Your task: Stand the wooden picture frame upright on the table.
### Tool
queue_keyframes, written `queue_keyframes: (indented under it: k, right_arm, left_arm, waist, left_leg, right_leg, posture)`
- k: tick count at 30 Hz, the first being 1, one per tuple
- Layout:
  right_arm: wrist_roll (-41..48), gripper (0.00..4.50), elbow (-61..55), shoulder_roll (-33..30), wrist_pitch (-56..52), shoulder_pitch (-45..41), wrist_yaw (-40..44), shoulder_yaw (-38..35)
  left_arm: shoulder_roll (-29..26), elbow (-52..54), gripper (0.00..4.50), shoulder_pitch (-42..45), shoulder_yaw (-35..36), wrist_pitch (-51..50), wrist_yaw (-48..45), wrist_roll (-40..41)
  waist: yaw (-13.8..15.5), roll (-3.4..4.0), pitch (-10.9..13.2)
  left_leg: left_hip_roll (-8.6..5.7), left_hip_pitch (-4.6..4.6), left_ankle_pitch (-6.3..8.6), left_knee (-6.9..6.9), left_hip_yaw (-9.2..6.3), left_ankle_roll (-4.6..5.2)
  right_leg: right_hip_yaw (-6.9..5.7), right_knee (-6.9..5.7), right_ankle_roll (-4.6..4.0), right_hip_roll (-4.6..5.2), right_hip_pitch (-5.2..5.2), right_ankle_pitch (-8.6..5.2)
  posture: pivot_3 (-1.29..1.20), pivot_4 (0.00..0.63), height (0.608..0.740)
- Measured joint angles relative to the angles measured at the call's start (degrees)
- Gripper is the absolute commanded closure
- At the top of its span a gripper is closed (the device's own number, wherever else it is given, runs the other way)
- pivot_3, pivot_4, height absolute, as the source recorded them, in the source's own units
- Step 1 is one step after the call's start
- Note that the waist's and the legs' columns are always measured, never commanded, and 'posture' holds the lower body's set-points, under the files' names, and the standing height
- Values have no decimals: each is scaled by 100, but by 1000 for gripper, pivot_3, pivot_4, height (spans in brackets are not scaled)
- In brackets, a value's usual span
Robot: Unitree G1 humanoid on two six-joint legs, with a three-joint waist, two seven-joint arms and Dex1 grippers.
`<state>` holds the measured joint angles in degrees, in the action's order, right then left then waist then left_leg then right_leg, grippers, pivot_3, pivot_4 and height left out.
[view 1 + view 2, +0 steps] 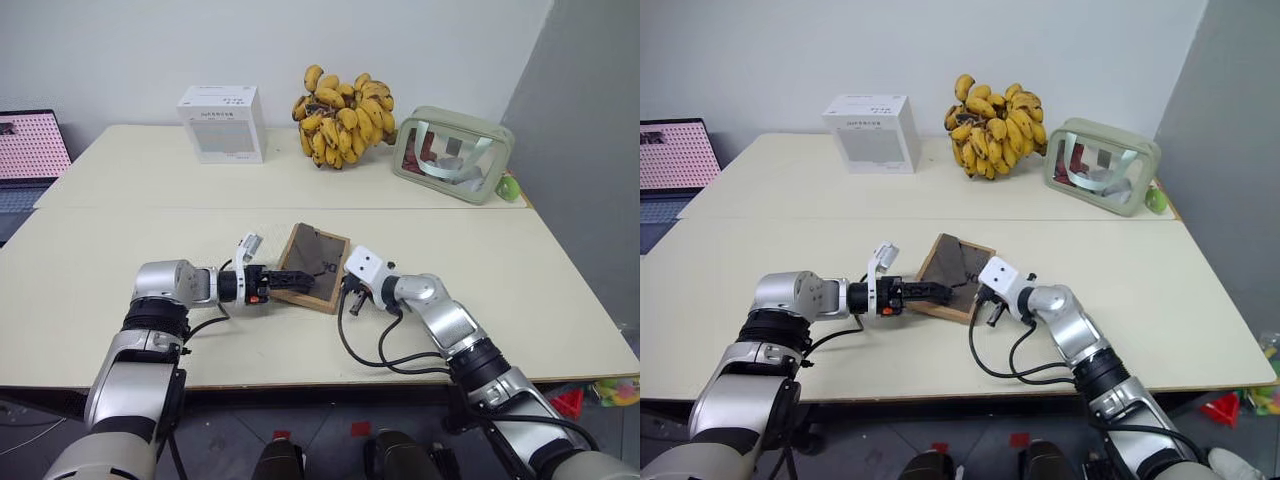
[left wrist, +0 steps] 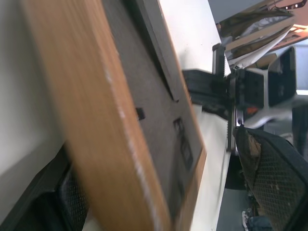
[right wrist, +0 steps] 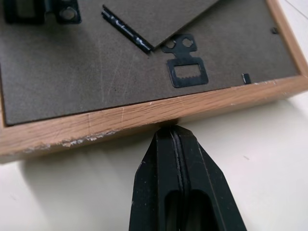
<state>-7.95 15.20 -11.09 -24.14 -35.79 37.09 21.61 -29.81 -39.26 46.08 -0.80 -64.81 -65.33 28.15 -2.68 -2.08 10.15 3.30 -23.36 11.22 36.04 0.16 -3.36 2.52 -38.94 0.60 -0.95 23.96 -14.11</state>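
Next, my right gripper moves away from the frame's bar and lifts the flap (image 1: 948,248) while my left gripper keeps the frame steady, because the stand flap (image 1: 317,253) lies folded against the frame's back panel.
The wooden picture frame (image 1: 320,252) sits tilted on the cream table (image 1: 150,230) near its front edge, left side raised, dark brown back panel and stand flap (image 3: 159,19) facing up. My left gripper (image 1: 296,277) comes in from the left and is open. Its fingers (image 2: 269,178) straddle the frame's light-wood edge (image 2: 120,144), one over the back panel and one beneath. My right gripper (image 3: 175,139) is shut and empty, and its tip touches the frame's near wooden rail (image 3: 120,118).
At the back of the table stand a white box (image 1: 222,122), a big bunch of bananas (image 1: 343,115) and a pale green clear-fronted bag (image 1: 452,155). A laptop (image 1: 30,160) sits off the table's left side. Black cables (image 1: 390,350) loop under my right arm.
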Motion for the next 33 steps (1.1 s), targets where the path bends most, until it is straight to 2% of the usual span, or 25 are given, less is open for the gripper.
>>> queue_keyframes:
  k: [1, 5, 14, 17, 20, 22, 23, 27, 30, 33]
  right_arm:
    - [2, 4500, -51, -36, 2, 35, 3, -5]
    - [4, 4500, -185, -137, 9, 111, 21, -3]
    - [25, 4500, -479, -440, 38, 328, 33, -44]
    - [96, 4500, -637, -695, 3, 453, 71, -201]
    - [221, 4500, -735, -925, -141, 543, 81, -472]
    - [433, 4147, -945, -1065, -449, 587, 187, -731]
    - [753, 4086, -1228, -1152, -805, 586, 381, -959]
    - [2001, 3226, -2255, -1412, -2191, 336, 1046, -1662]
    - [2900, 2475, -2665, -1476, -3199, -166, 1207, -2244]
    - [3576, 1745, -2864, -1496, -3839, -461, 1316, -2494]
  left_arm:
    - [20, 64, 6, -37, 18, 2, 1, 6]
    - [86, 96, 611, -93, 128, 35, 63, 9]
    - [56, 410, 2507, -416, 326, -321, 193, 183]
    - [47, 935, 3114, -606, 728, -681, 432, 506]
    - [111, 1376, 3219, -725, 1184, -925, 846, 726]
    - [298, 1950, 3219, -938, 1443, -1033, 1167, 863]
    - [389, 2390, 3219, -1103, 1474, -1086, 1314, 965]
    - [588, 3525, 3219, -1423, 1470, -1097, 1746, 1120]
    - [761, 4007, 3219, -1471, 1618, -838, 2105, 1209]
    - [797, 4228, 3219, -1545, 1697, -620, 2347, 1220]
  waist:
    - [7, 0, 0]
    - [40, 0, 0]
    - [29, 0, 0]
    - [39, -2, 2]
    - [44, -3, 3]
    - [48, 0, 7]
    - [48, -1, 10]
    - [47, 1, 15]
    - [23, 1, 15]
    - [8, 1, 15]
  left_leg:
    - [-2, -3, 0, -1, 0, 0]
    - [-4, -10, 0, -5, -3, 0]
    - [-1, -12, 0, -6, -4, 0]
    - [0, -17, 0, -6, -6, 0]
    - [-1, -20, 0, -5, -4, 0]
    - [0, -36, 0, -5, -6, 0]
    - [1, -49, 0, -5, -5, 0]
    - [12, -51, 1, -11, -9, 0]
    - [16, -43, 1, -9, -12, 0]
    - [16, -42, 1, -10, -15, 0]
  right_leg:
    - [0, 2, 1, 1, 1, 0]
    - [-3, 6, 23, 2, 6, 11]
    - [-4, 6, 8, 0, 11, 2]
    - [-6, 7, 0, 2, 12, -2]
    - [-4, 8, 2, 2, 14, -2]
    - [-5, 9, 18, 4, 24, 8]
    - [-5, 9, 35, 3, 36, 18]
    - [-10, 14, 34, -6, 40, 17]
    - [-11, 10, 33, -13, 38, 17]
    - [-13, 11, 30, -15, 37, 15]
  posture:
    - [0, 150, 740]
    - [0, 150, 740]
    - [0, 150, 740]
    - [0, 150, 740]
    - [0, 150, 740]
    - [0, 150, 740]
    - [0, 150, 740]
    - [0, 150, 740]
    - [0, 150, 740]
    - [0, 150, 740]
